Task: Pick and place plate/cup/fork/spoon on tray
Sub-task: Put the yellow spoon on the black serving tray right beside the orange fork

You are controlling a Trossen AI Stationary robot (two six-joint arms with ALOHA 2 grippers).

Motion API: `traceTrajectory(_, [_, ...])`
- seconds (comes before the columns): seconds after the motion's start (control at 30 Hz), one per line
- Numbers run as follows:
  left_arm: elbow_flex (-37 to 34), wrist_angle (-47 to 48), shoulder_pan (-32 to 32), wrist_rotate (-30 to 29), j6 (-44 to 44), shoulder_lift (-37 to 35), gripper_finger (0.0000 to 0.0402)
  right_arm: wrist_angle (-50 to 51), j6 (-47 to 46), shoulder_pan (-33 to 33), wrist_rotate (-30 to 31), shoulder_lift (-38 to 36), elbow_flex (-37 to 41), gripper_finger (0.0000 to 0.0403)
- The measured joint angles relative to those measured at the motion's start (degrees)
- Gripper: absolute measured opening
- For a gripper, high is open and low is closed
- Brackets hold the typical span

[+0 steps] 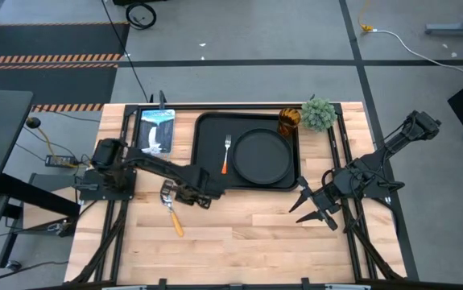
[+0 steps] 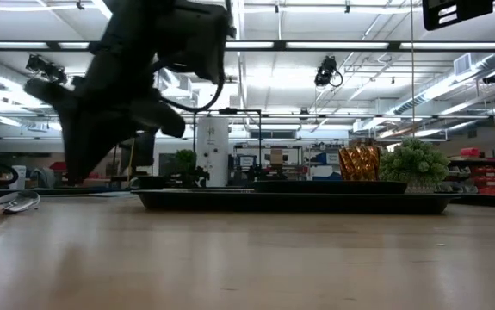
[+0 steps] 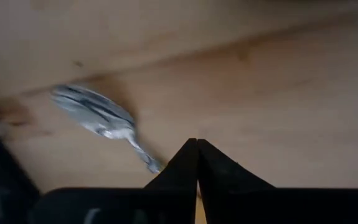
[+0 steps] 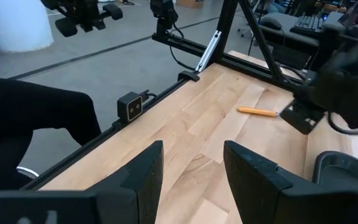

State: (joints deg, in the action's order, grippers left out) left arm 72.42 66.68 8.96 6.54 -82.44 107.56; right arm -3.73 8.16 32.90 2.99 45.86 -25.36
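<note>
My left gripper is closed and empty next to the spoon (image 1: 167, 192). I need to open it, lower it around the spoon's yellow handle (image 1: 177, 223) and close it there.
The yellow-handled spoon (image 1: 171, 209) lies flat on the wood table left of the tray, its silver bowl (image 3: 94, 112) toward the far side. My left gripper (image 1: 184, 196) is shut and points down just above the spoon's neck; in the low view it (image 2: 79, 172) hangs clear of the table while the spoon (image 2: 6, 205) lies on it. The black tray (image 1: 207, 181) holds the round plate (image 1: 262, 155), the fork (image 1: 226, 153) and the amber cup (image 1: 288, 121). My right gripper (image 1: 316, 205) is open and empty right of the tray.
A small green plant (image 1: 318, 113) stands beside the cup at the tray's far right corner. A blue-and-white packet (image 1: 157, 129) lies at the far left. Bare wood runs along the near side of the table (image 1: 239, 242). A small camera (image 4: 132, 106) sits at the table edge.
</note>
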Motion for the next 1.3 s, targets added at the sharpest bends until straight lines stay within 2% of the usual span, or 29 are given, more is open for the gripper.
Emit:
traceTrajectory(0.43, [-12.1, -12.9, 9.9, 0.9, -24.4, -8.8, 0.0013, 0.8, -0.7, 0.0, -0.2, 0.0, 0.0, 0.0175])
traceTrajectory(0.57, [-14.8, -13.8, 13.1, 0.7, -32.9, -10.9, 0.0039, 0.8, -0.9, 0.1, -0.2, 0.0, 0.0, 0.0175])
traceTrajectory(0.73, [-16.4, -15.0, 15.9, -1.6, -40.0, -11.9, 0.0092, 0.7, -0.8, 0.1, -0.2, 0.0, 0.0, 0.0175])
traceTrajectory(0.97, [-19.8, -20.5, 17.0, -3.6, -44.9, -11.9, 0.0146, -0.1, -0.8, 0.1, -0.5, 0.0, 0.0, 0.0175])
traceTrajectory(1.13, [-22.2, -24.5, 16.9, -4.4, -45.8, -12.1, 0.0148, -0.1, -0.9, 0.1, -0.6, 0.0, 0.0, 0.0175])
traceTrajectory(1.3, [-22.4, -25.0, 16.8, -4.4, -45.9, -12.1, 0.0132, -0.5, -0.8, 0.1, -0.6, 0.0, 0.0, 0.0175])
